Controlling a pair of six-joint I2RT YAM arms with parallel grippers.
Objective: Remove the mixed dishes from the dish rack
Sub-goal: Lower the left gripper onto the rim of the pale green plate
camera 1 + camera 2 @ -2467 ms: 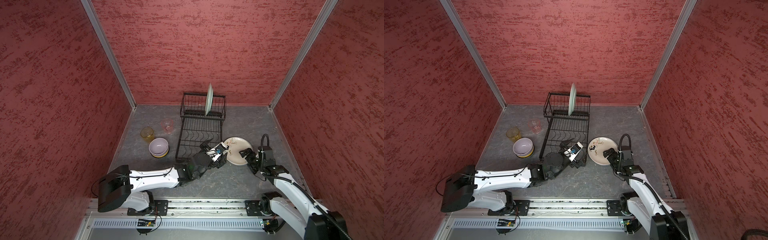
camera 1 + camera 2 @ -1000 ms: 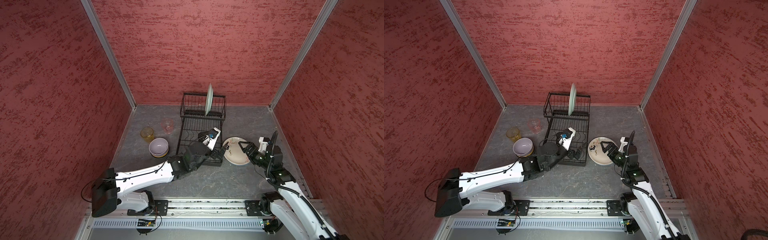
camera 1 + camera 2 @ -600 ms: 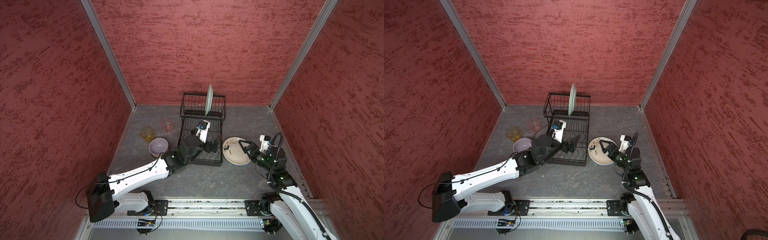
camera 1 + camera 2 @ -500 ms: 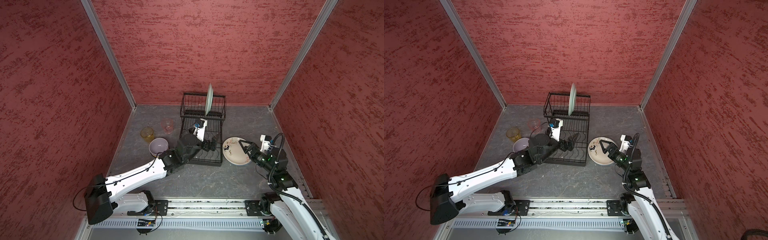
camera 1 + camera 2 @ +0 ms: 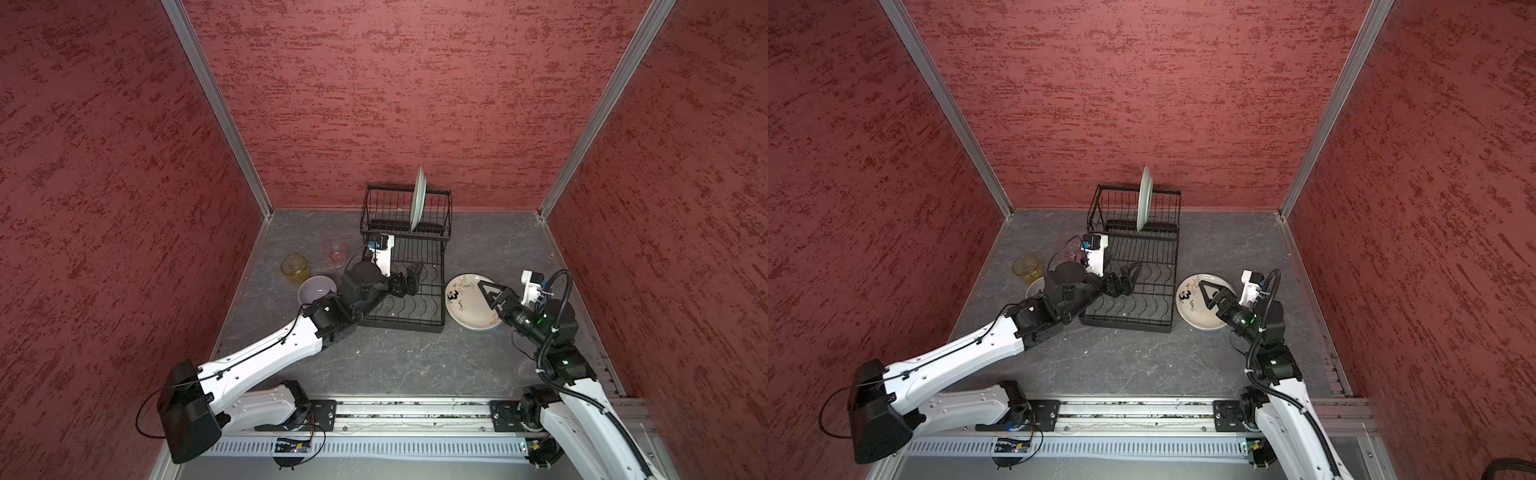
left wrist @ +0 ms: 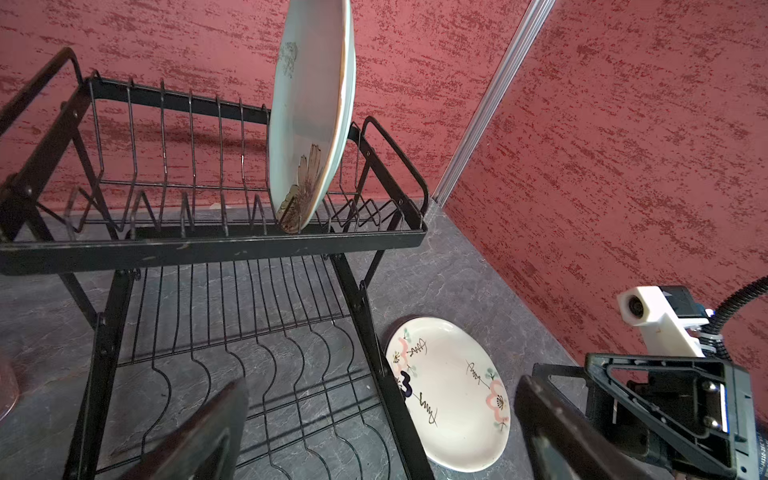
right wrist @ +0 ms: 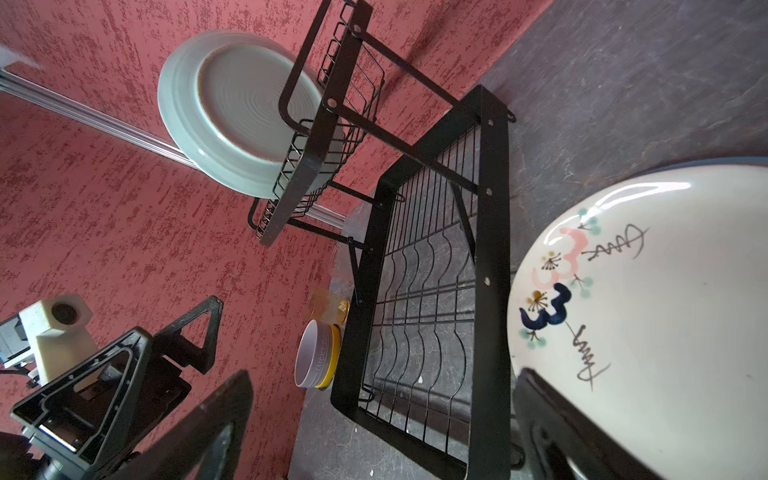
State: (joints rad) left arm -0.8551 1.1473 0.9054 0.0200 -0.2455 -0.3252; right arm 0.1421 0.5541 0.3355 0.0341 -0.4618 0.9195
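My left gripper has free room on both sides of the pale green flowered plate (image 5: 418, 192), so it should keep going toward the plate's front edge (image 5: 417, 215) and close there.
The black wire dish rack (image 5: 419, 309) stands at the back middle of the table. A pale green flowered plate (image 5: 417, 199) (image 6: 309, 116) stands upright in its raised back tier; the lower tier is bare. My left gripper (image 5: 414, 275) (image 5: 1128, 272) hovers open over the lower tier with nothing between its fingers. A white flowered plate (image 5: 465, 316) (image 7: 665, 311) lies flat on the table to the right of the rack. My right gripper (image 5: 489, 293) (image 5: 1209, 293) hangs open just above that plate, holding nothing.
Left of the rack sit a lilac bowl (image 5: 316, 289) nested in a yellow bowl (image 7: 331, 365), an amber tumbler (image 5: 294, 266) and a pink tumbler (image 5: 334, 251). Red walls close in on three sides. The arms' rail (image 5: 415, 415) runs along the front.
My left arm has swung from the rack's front right corner up and back over the lower tier. The right gripper has stayed almost still above the white plate. Both stayed open.
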